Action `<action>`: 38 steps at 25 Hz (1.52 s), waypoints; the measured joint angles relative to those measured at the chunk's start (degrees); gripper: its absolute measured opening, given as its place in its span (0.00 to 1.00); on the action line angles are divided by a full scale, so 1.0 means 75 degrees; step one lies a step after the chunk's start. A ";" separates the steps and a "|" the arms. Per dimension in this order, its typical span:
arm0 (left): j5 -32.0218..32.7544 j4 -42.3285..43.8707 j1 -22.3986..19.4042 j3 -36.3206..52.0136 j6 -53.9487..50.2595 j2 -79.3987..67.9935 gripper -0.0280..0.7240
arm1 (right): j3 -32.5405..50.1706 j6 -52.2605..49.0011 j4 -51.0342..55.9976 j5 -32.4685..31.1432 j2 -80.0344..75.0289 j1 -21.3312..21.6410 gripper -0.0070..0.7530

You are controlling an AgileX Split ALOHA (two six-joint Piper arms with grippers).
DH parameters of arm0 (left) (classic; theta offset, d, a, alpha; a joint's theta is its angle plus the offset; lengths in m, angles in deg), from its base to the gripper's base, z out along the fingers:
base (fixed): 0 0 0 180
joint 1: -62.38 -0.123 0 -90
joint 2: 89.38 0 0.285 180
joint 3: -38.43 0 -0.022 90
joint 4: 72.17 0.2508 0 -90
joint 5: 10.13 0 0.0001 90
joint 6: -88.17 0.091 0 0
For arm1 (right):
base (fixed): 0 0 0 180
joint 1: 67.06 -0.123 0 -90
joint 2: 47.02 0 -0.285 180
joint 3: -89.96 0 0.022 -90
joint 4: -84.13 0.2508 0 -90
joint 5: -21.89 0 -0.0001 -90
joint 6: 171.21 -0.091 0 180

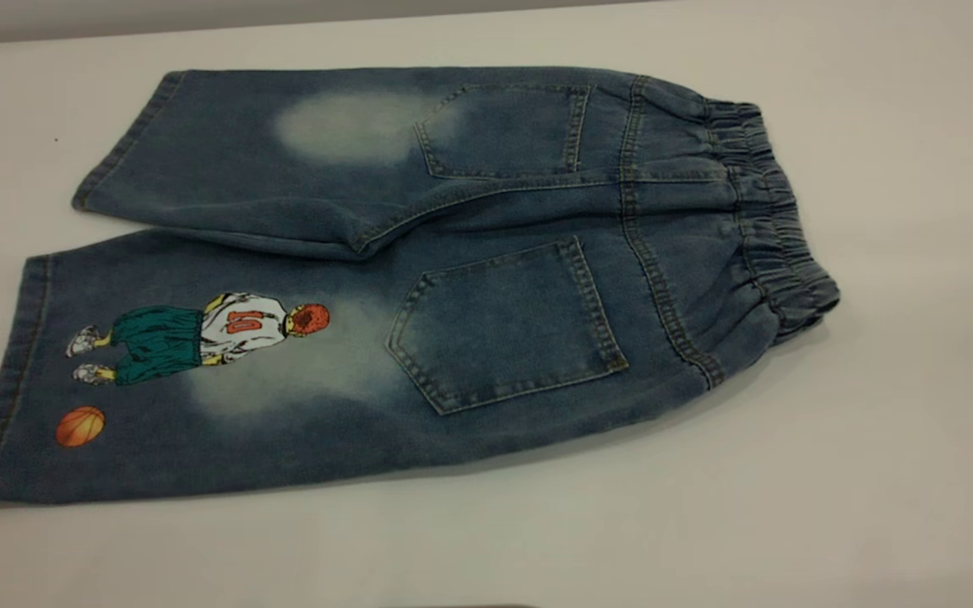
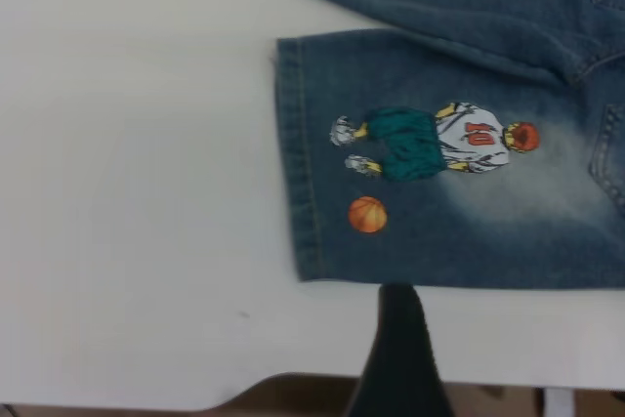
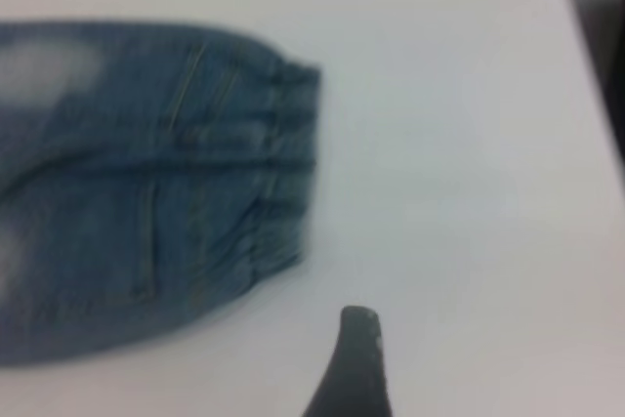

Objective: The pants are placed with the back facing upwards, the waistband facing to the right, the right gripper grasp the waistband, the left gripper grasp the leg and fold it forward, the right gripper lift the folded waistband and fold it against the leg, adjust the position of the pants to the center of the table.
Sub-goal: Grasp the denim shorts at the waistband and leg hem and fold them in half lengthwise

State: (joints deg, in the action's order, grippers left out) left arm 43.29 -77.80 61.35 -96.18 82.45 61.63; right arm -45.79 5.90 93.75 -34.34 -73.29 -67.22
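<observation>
I expect the printed leg [image 1: 240, 390] to droop between my grippers when I lift it over the plain leg, because soft folds show [image 1: 453, 219] beside the middle seam.
The blue denim pants [image 1: 470, 211] lie flat on the white table [image 1: 875, 473], back pockets up. The elastic waistband [image 1: 769, 219] points right. The leg [image 1: 199, 371] with the number 10 player and orange ball is the near one. Neither gripper shows in the exterior view. In the left wrist view, one black finger [image 2: 395, 339] of my left gripper [image 2: 484, 337] hangs just off the printed leg's [image 2: 439, 231] long edge, open and holding nothing. In the right wrist view, one finger [image 3: 354, 368] of my right gripper [image 3: 440, 344] hovers over bare table beside the waistband [image 3: 288, 163], open and holding nothing.
The plain leg [image 1: 241, 160] lies behind the printed one. The table's near edge [image 2: 293, 383] shows in the left wrist view, with brown floor beyond it. The table's right edge [image 3: 596, 95] is close to the waistband side.
</observation>
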 joint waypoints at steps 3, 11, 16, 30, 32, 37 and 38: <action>-0.0707 -0.0315 0.0000 0.0000 0.0059 -0.1136 0.71 | 0.0007 0.0385 0.0542 0.0445 -0.1257 0.0001 0.76; -0.2524 -0.1295 0.0000 0.0000 0.1458 -0.3221 0.71 | 0.0077 0.2107 0.2903 0.1612 -0.3972 0.0001 0.76; -0.3156 -0.2240 0.0000 0.0000 0.2409 -0.4157 0.71 | 0.0579 0.3515 0.4877 0.2643 -0.5542 0.0001 0.76; -0.3958 -0.3499 0.0000 0.0000 0.3761 -0.5631 0.71 | 0.0689 0.8060 1.0172 0.3404 -1.0302 0.0001 0.77; -0.3995 -0.3507 0.0000 0.0000 0.3770 -0.5655 0.71 | 0.0679 0.8786 1.0882 0.3371 -1.0797 0.0001 0.77; -0.4012 -0.3507 0.0000 0.0000 0.3779 -0.5662 0.71 | 0.0524 1.0114 1.2297 0.3230 -1.1928 -0.0001 0.77; -0.4012 -0.3507 0.0000 0.0000 0.3779 -0.5662 0.71 | 0.0431 1.0216 1.2403 0.3226 -1.2130 -0.0001 0.77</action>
State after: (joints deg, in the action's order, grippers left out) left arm 13.20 -104.11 61.35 -96.18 110.79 19.16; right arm -42.55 82.52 186.77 -10.14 -164.27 -67.23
